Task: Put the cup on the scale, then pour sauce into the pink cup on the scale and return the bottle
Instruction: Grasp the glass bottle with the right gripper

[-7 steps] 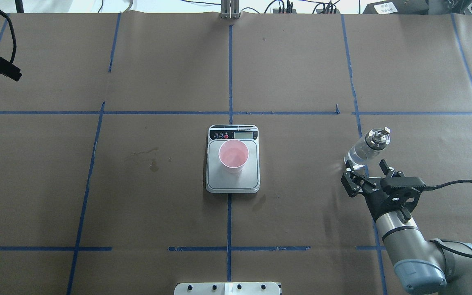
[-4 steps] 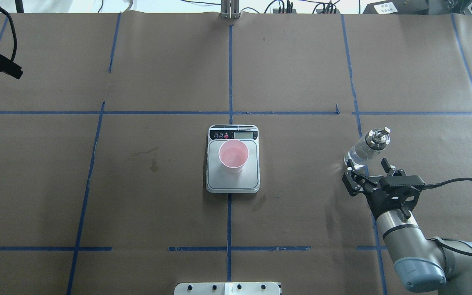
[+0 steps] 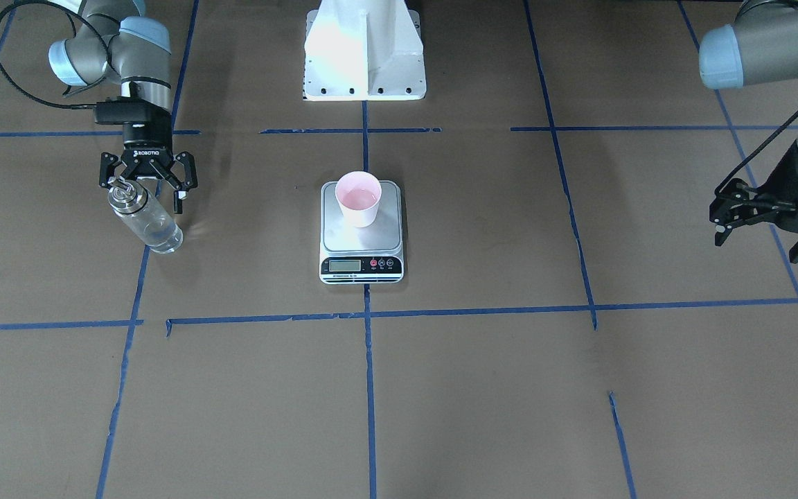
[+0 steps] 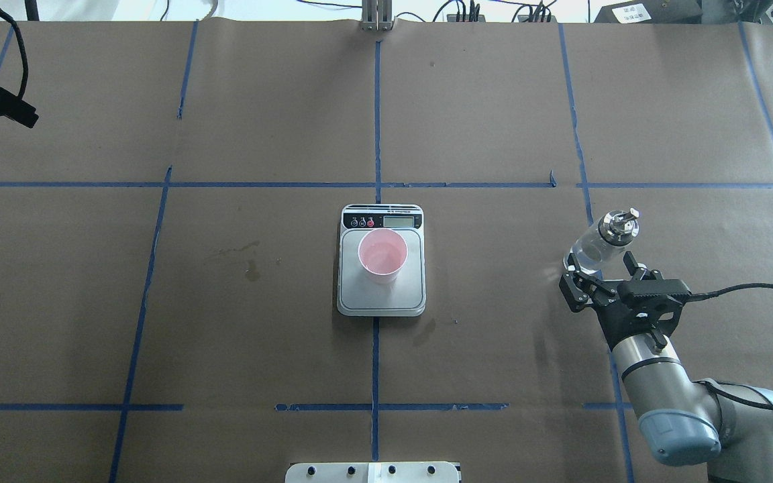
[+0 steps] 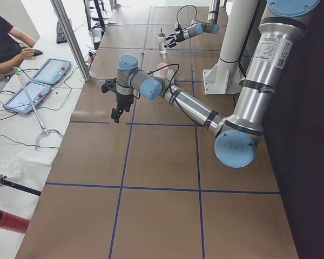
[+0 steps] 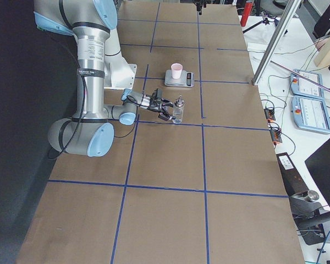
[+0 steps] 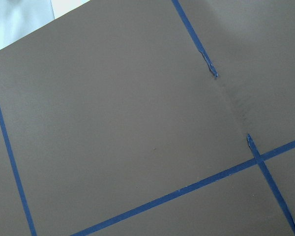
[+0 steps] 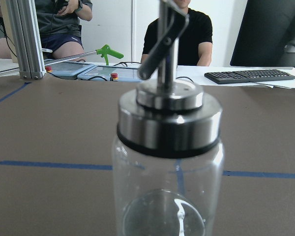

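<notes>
I am going to tip the clear glass bottle to pour, and the lever (image 8: 163, 47) will swing outward by itself, since it hangs at an angle from the silver pour-spout (image 8: 170, 64).
The pale pink cup (image 4: 382, 255) stands upright on the steel-grey scale (image 4: 413, 296) at the table's middle, and both also show in the front view, cup (image 3: 358, 197) on scale (image 3: 361, 267). The clear glass bottle (image 4: 600, 243) with its silver pour-spout top stands upright at the right side. My right gripper (image 4: 601, 270) is open, its fingers just short of the bottle, not closed on it. The bottle (image 8: 167, 162) fills the right wrist view. My left gripper (image 3: 756, 235) is open and empty, far off at the table's left side.
Blue tape lines divide the brown paper on the table (image 4: 494, 121). A white base plate (image 3: 364, 52) stands behind the scale on the robot's side. Operators sit beyond the table's far edge (image 8: 177, 34). A small stain (image 4: 252, 271) lies left of the scale.
My right gripper has moved slightly forward towards the bottle, but its open fingers are still just short of it. The bottle, cup and scale have stayed in place, while the left arm has moved slightly.
</notes>
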